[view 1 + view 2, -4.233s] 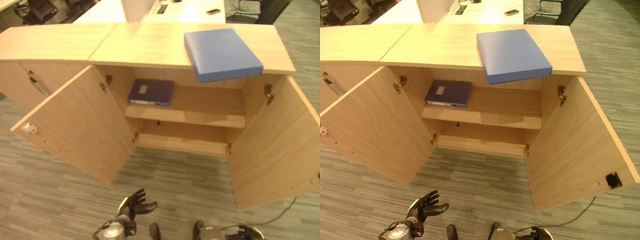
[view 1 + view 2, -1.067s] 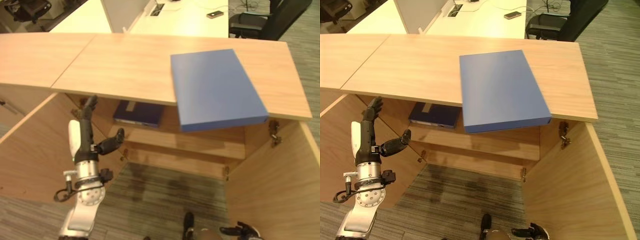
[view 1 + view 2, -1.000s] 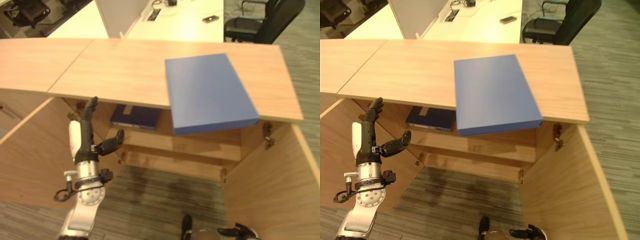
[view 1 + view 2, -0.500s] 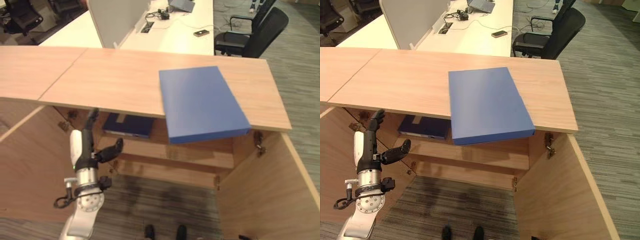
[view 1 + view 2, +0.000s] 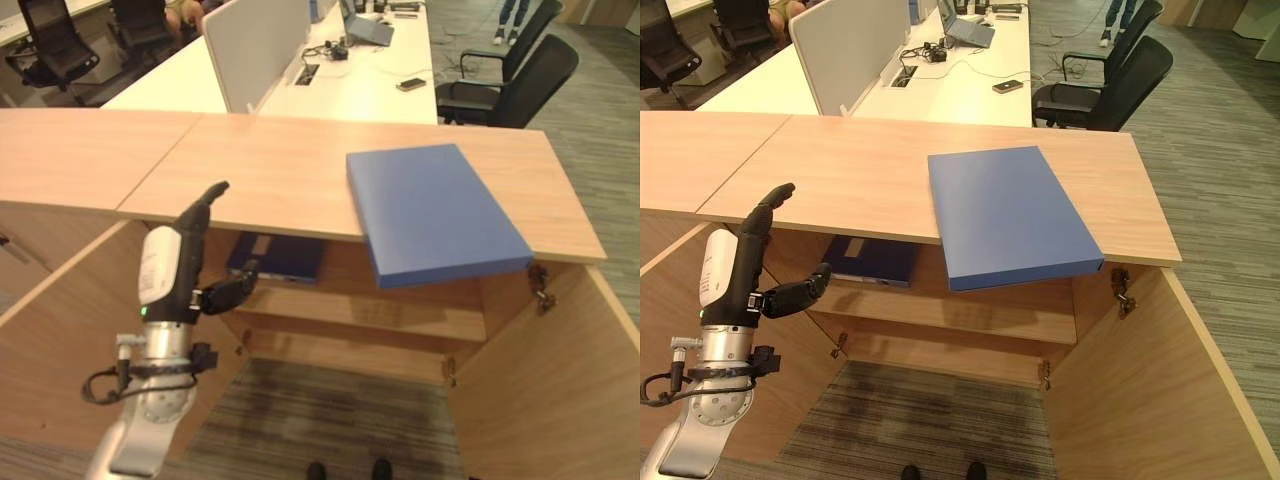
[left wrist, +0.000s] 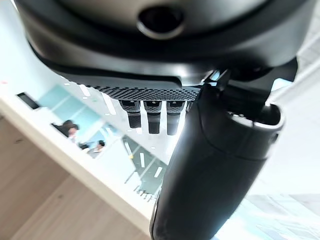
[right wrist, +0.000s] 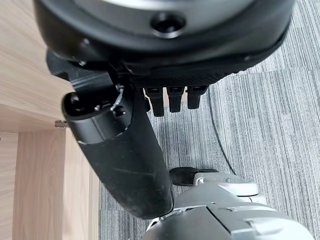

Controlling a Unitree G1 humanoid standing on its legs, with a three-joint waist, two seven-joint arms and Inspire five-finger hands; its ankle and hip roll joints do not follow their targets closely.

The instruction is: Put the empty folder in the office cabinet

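Note:
I should expect a white label out of sight underneath, because the light blue folder's upper side (image 5: 432, 212) is plain, unlike the labelled dark blue folder (image 5: 277, 256).
A light blue folder (image 5: 435, 212) lies flat on the wooden cabinet top (image 5: 270, 170), its near corner overhanging the front edge. Below it both cabinet doors stand wide. A dark blue folder (image 5: 280, 257) lies on the left of the inner shelf (image 5: 410, 318). My left hand (image 5: 172, 275) is raised in front of the cabinet's left side, open, fingers straight and reaching up to the top's edge, well left of the light blue folder; it also shows here (image 6: 210, 165). My right hand (image 7: 125, 155) hangs low over the carpet beside a cabinet door, open and holding nothing.
The left door (image 5: 60, 340) and the right door (image 5: 565, 380) swing out towards me on either side of the opening. Behind the cabinet stand white desks (image 5: 330, 80) with a grey divider (image 5: 255, 45), and black chairs (image 5: 510, 80). Grey carpet (image 5: 330, 420) lies in front.
My left hand has risen, and its fingertips now reach the top's front edge. The camera has shifted. The light blue folder lies where it was.

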